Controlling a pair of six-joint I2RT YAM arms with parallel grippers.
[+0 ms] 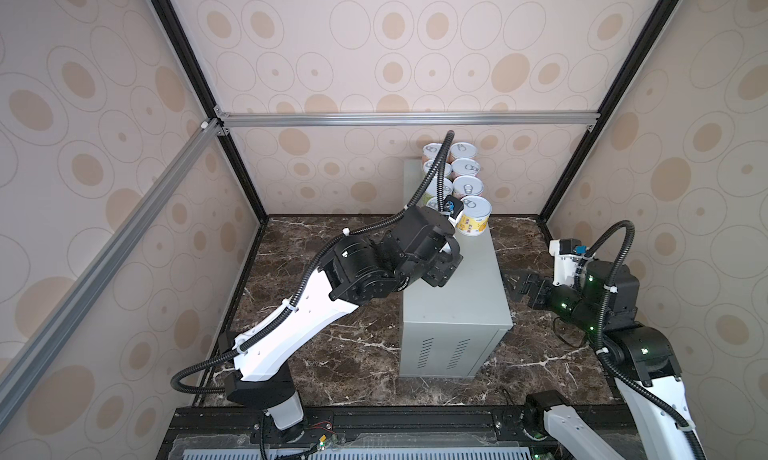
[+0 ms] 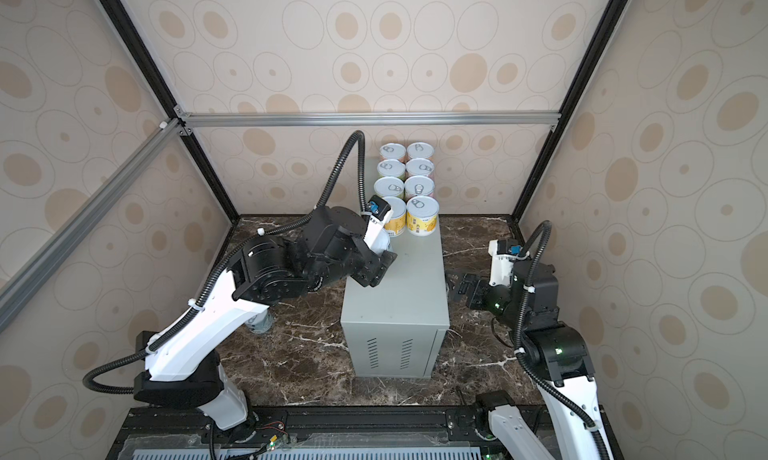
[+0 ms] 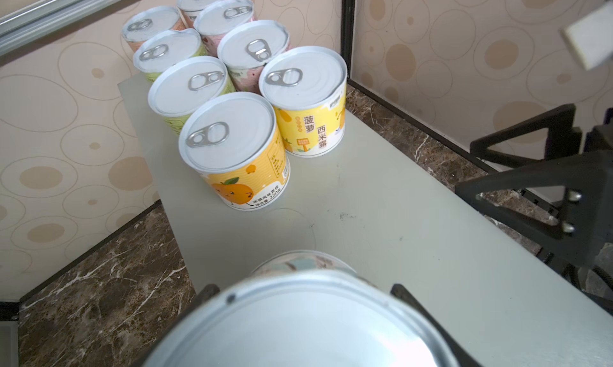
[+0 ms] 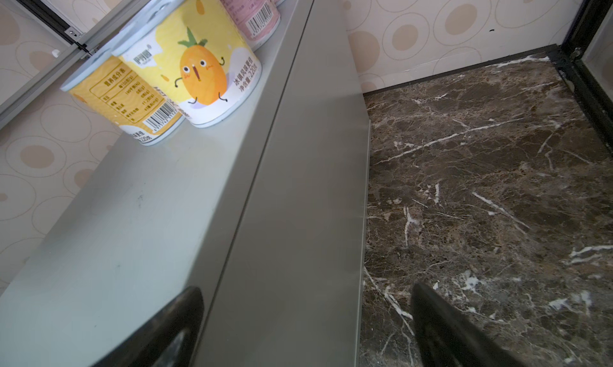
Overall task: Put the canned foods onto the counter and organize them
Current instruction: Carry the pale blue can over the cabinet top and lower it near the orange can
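Note:
The pale blue can [image 3: 305, 325] is still tilted over open counter [image 3: 376, 236], away from yellow cans. My left gripper keeps moving the can across and down until it sits there.
The counter [image 1: 457, 295] is a long grey metal box on the marble. Several cans [image 2: 405, 175] stand in two columns at its far end, the nearest two yellow [image 3: 308, 100] [image 3: 232, 149]. My left gripper [image 3: 303, 292] is shut on a can with a pale blue label [image 3: 305, 322], held tilted above the counter's bare middle, a short way in front of the yellow cans. My wrist hides most of this can in both top views. My right gripper [image 4: 308, 292] is open and holds nothing, level with the counter's right edge [image 2: 457, 287].
Dark marble floor [image 4: 481, 182] surrounds the counter. Part of another can [image 2: 259, 322] shows on the marble under my left arm. Patterned walls with black frame posts [image 1: 241, 179] close in the back and sides. The counter's near half [image 3: 381, 216] is bare.

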